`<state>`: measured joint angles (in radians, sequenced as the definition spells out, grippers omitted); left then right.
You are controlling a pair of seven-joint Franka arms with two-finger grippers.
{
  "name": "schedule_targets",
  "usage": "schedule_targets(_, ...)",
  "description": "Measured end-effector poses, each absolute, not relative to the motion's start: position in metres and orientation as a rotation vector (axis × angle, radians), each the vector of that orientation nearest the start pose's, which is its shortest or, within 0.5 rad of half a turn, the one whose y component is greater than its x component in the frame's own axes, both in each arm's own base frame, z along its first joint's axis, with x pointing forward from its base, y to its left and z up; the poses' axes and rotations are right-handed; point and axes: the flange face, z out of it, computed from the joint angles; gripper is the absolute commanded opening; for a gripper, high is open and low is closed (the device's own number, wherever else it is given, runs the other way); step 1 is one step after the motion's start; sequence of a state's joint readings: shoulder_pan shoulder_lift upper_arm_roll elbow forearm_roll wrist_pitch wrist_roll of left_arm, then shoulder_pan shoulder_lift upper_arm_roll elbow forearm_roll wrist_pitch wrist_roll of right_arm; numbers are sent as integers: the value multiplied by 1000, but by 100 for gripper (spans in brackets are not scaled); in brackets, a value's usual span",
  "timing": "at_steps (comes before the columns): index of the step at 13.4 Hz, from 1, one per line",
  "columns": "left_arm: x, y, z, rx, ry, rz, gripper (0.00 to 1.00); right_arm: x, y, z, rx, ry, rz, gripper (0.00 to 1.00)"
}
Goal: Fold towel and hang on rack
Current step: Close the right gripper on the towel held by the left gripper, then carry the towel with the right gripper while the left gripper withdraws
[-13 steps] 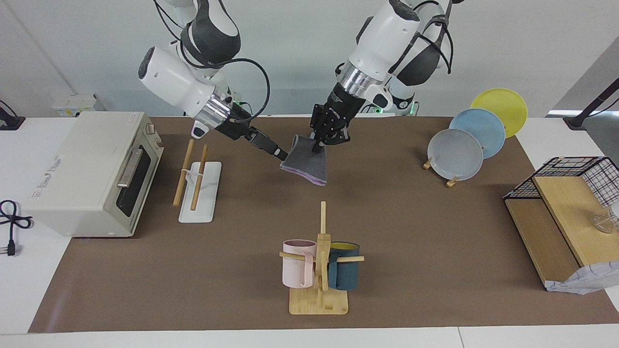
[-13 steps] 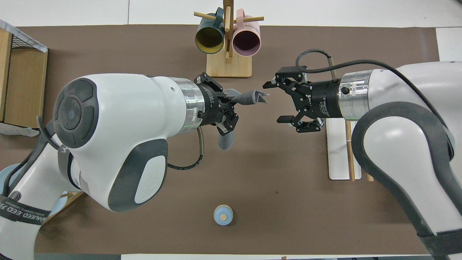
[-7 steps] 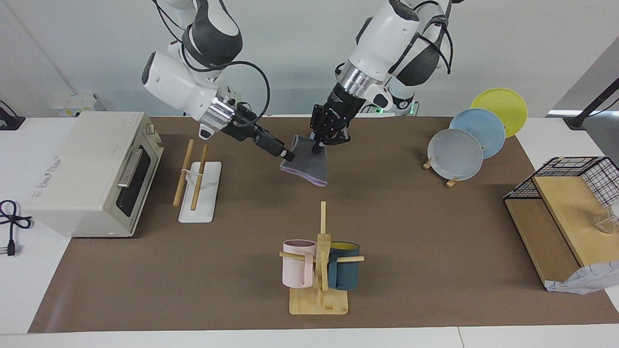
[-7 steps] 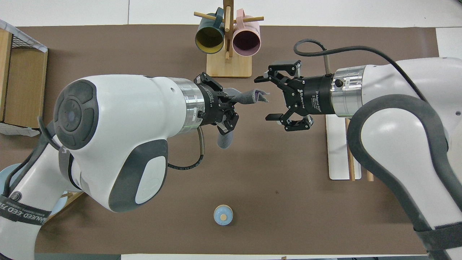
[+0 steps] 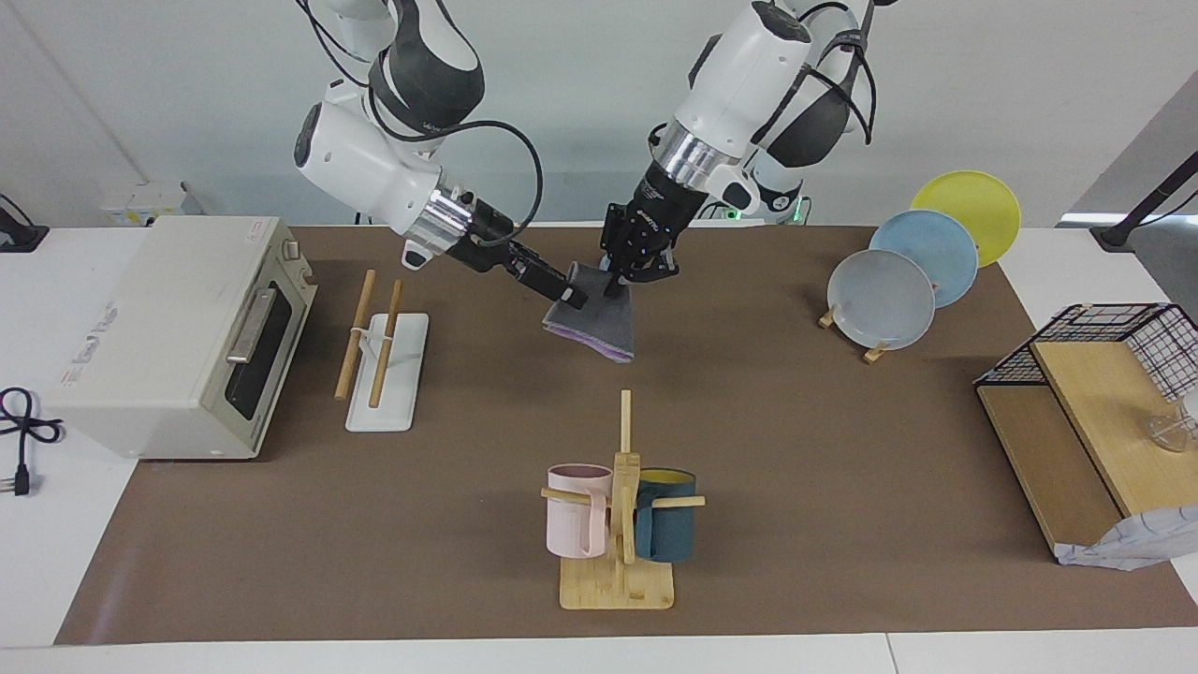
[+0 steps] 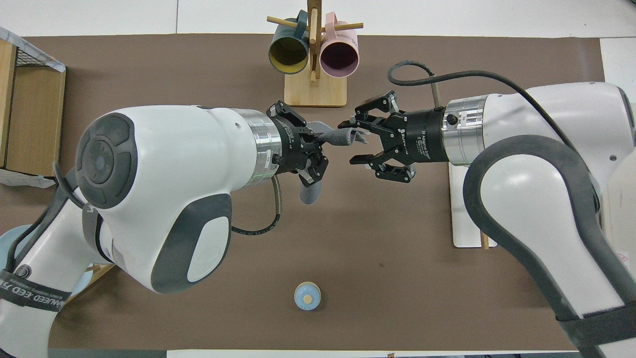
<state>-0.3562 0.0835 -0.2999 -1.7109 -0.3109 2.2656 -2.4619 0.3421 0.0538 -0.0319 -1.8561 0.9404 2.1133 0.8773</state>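
Observation:
The rack is far from the robot's left gripper, so the robot's right gripper should take hold of the towel's corner and take over the towel before the left gripper opens.
The towel, dark grey with a purple edge, hangs folded from my left gripper, which is shut on its top edge over the mat's middle. In the overhead view the towel sticks out from the left gripper. My right gripper is open at the towel's side edge. In the overhead view the towel's corner lies between the right gripper's spread fingers. The rack, a white base with two wood dowels, lies toward the right arm's end; the right arm partly covers it in the overhead view.
A toaster oven stands beside the rack. A mug tree with two mugs stands farther from the robots than the towel. Plates on a stand and a wire-and-wood shelf are toward the left arm's end. A small blue object lies near the robots.
My right gripper, open throughout, has moved only a little, at the towel's edge. The left gripper and the towel have stayed put.

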Motion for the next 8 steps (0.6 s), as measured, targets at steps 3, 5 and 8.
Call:
schedule_targets(3,496,-384,584,1470,2194,-407,0,563,221,525,-2030,1097,390,0)
schedule_targets(5,496,-384,584,1469,2195,-406,0,562,222,525,-2032,1094,390,0)
schedule_targets(8,496,-384,584,1469,2197,-404,0,562,223,525,-2033,1093,391,0)
